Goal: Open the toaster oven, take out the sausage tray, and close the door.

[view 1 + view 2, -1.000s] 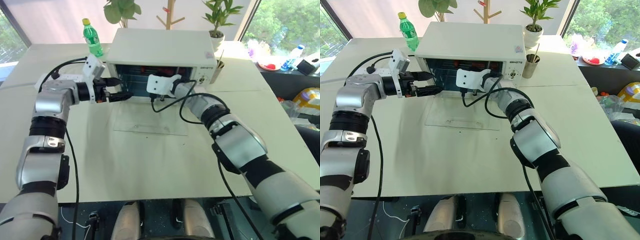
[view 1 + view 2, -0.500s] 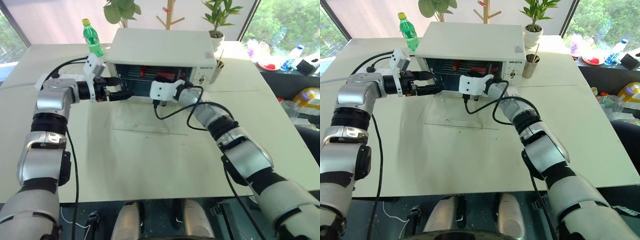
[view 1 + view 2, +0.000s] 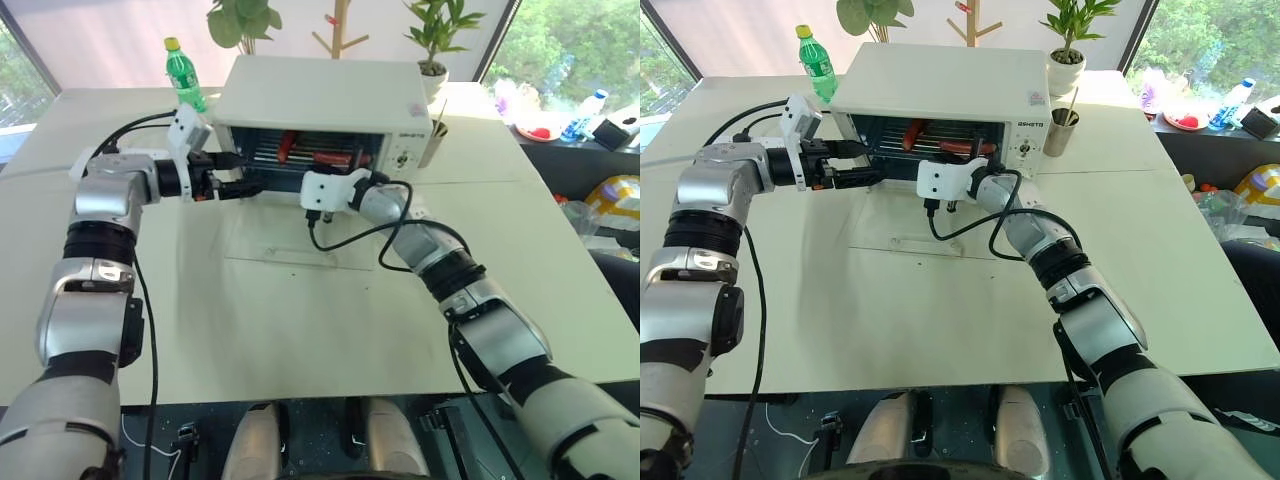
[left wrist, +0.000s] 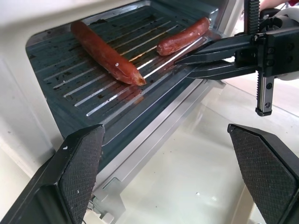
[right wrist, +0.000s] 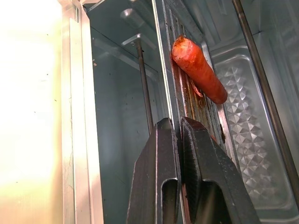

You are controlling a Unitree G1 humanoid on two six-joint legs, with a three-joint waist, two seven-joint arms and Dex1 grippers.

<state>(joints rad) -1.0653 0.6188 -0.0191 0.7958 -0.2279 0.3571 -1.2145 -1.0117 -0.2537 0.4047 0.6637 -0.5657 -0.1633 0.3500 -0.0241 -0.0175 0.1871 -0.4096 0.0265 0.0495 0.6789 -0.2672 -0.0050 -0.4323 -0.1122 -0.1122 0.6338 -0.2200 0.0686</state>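
Note:
The raised ridges (image 4: 102,99) lie under both reddish sausages (image 3: 287,146), so the sausages will move along in their places when I carry the tray out.
The white toaster oven (image 3: 330,95) stands at the back of the table. Its glass door (image 3: 295,240) lies open flat in front of it. Inside, the silver sausage tray (image 4: 93,88) carries two reddish sausages (image 4: 105,51) (image 4: 182,35). My right gripper (image 5: 180,126) is shut on the tray's front edge, near its right end. My left gripper (image 3: 250,173) hangs open at the left of the oven's mouth, above the door's hinge, touching nothing.
A green bottle (image 3: 185,75) stands left of the oven. A cup with sticks (image 3: 437,135) and a potted plant (image 3: 435,40) are on its right. A cluttered side table (image 3: 560,120) lies far right. Bare tabletop (image 3: 300,330) stretches in front of the door.
My right arm has drawn back toward me with the tray's edge in its gripper, so both sausages now show in the oven's mouth. The left gripper has stayed put.

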